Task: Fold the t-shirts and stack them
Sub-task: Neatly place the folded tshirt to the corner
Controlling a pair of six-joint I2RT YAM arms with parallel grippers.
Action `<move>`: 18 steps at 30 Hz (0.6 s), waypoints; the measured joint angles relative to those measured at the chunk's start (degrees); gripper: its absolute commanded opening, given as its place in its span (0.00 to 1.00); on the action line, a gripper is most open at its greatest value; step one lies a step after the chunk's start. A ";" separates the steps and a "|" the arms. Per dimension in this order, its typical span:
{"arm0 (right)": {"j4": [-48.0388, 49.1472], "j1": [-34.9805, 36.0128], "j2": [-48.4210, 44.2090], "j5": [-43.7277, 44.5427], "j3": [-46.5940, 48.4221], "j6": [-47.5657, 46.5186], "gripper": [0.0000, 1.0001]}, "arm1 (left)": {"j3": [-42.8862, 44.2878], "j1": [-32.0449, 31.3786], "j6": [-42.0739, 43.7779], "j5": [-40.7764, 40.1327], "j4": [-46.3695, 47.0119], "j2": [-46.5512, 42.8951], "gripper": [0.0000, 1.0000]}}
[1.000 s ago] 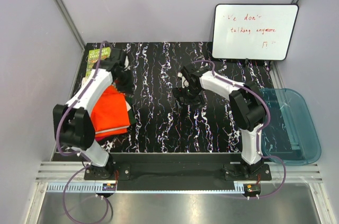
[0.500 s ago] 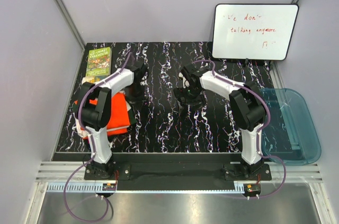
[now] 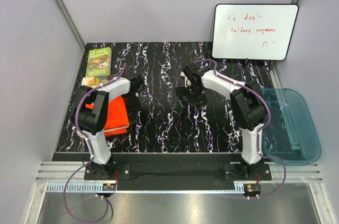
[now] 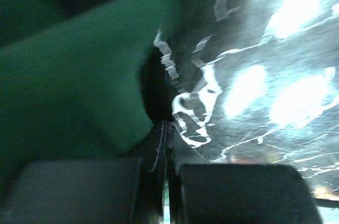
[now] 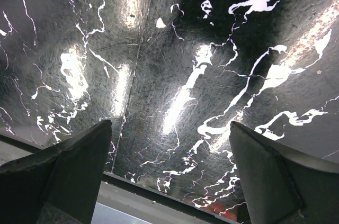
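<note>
My left gripper carries on sliding the t-shirts to the table's near wall-side corner, which is clear, and then lets go, as the dark green t-shirt's edge is at my closed fingers.
A folded bright orange t-shirt lies at the table's left side, partly under my left arm. A dark green t-shirt fills the left of the left wrist view, its edge running to my fingertips; from above it is hard to tell from the black table. My left gripper is shut, apparently on the green shirt's edge, at the orange shirt's right side. My right gripper is open and empty over bare marbled table at the centre. The white and red-orange shirts barely show, at the orange shirt's near end.
A small green book lies at the far left corner. A whiteboard leans against the back wall on the right. A translucent blue tub sits off the table's right edge. Walls close in the left and back sides.
My left gripper has swung from the far left, beside the book, rightward and toward the near side, and the arm has folded over the orange shirt. The right arm has barely moved.
</note>
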 measured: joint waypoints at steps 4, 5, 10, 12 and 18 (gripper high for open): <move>-0.02 -0.04 0.00 -0.04 0.00 -0.02 1.00 | -4.09 2.75 -0.59 0.31 0.66 -2.91 0.00; -0.02 -0.04 0.00 -0.04 0.00 -0.02 1.00 | -5.01 3.91 -0.55 0.46 0.52 -3.39 0.00; -0.02 -0.04 0.00 -0.04 -0.26 -0.02 1.00 | -8.87 11.91 1.36 -0.22 -0.98 -5.84 0.00; -0.09 -0.04 0.00 -0.07 -0.42 -0.04 1.00 | -9.35 15.52 1.95 -1.38 -1.90 -5.95 0.00; -0.09 -0.04 0.00 -0.11 -0.44 -0.04 1.00 | -9.46 21.03 4.04 -4.76 -2.93 -5.95 0.00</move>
